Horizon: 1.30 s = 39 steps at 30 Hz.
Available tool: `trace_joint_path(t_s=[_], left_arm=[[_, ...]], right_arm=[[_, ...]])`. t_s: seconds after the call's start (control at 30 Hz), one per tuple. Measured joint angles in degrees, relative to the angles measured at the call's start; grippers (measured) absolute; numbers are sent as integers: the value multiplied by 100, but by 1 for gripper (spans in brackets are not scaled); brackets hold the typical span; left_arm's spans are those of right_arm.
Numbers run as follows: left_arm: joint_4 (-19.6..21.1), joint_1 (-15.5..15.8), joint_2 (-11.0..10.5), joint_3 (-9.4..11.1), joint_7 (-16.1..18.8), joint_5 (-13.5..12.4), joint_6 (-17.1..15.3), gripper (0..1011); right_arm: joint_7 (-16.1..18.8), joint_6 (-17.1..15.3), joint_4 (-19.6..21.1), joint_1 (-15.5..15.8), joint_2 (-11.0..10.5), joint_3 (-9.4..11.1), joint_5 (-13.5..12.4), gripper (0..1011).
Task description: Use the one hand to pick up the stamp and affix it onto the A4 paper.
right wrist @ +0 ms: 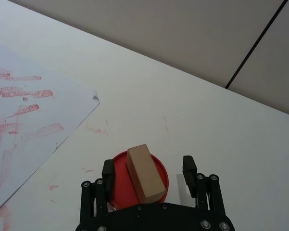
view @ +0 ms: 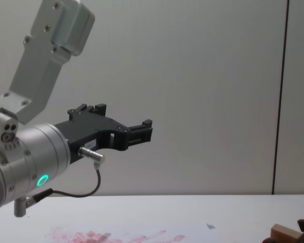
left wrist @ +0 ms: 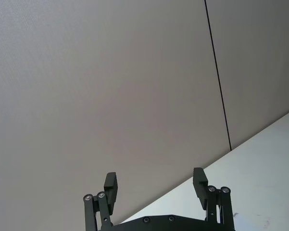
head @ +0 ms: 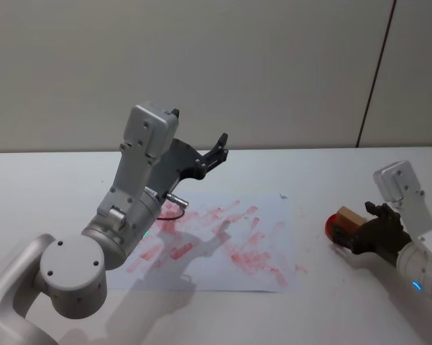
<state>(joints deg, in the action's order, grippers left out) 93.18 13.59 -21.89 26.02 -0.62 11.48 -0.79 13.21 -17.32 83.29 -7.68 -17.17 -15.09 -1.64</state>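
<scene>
The stamp (right wrist: 145, 173) sits crooked on the wider red pad (right wrist: 122, 187), so it will come loose when I lift, and the red pad should stay where it is.
The stamp (right wrist: 144, 174), a light tan wooden block, lies on a round red pad (right wrist: 116, 182) at the table's right. My right gripper (right wrist: 148, 168) is open, one finger on each side of the block with gaps showing. The head view shows the stamp (head: 350, 215) just in front of the right gripper (head: 361, 231). The A4 paper (head: 223, 248), white and smeared with red ink, lies flat mid-table to the stamp's left, its corner (right wrist: 89, 103) close to the pad. My left gripper (head: 219, 147) is held high above the paper's far edge, open and empty (left wrist: 155, 182).
The red pad (head: 336, 226) sits on the white tabletop (head: 50, 187) right of the paper. A small grey mark (head: 283, 195) lies near the paper's far right corner. A plain wall with a dark seam (head: 377, 72) rises behind the table.
</scene>
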Motion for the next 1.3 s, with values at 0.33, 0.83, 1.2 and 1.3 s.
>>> trace_joint_path(t_s=[0.33,0.83,1.2,1.3], left_arm=[[0,0,0,0,0,0,0,1002],[0,0,0,0,0,0,0,1001],[0,0,0,0,0,0,0,1001],[0,0,0,0,0,0,0,1002]], right_arm=[[54,-19,-116,-81,50,-31,81,599],[79,-13,-171,-118,73,-43,118,219],[36,375,-167,-204,176,-53,-89,219],[46,458,-140,-237,217,-65,-160,220]])
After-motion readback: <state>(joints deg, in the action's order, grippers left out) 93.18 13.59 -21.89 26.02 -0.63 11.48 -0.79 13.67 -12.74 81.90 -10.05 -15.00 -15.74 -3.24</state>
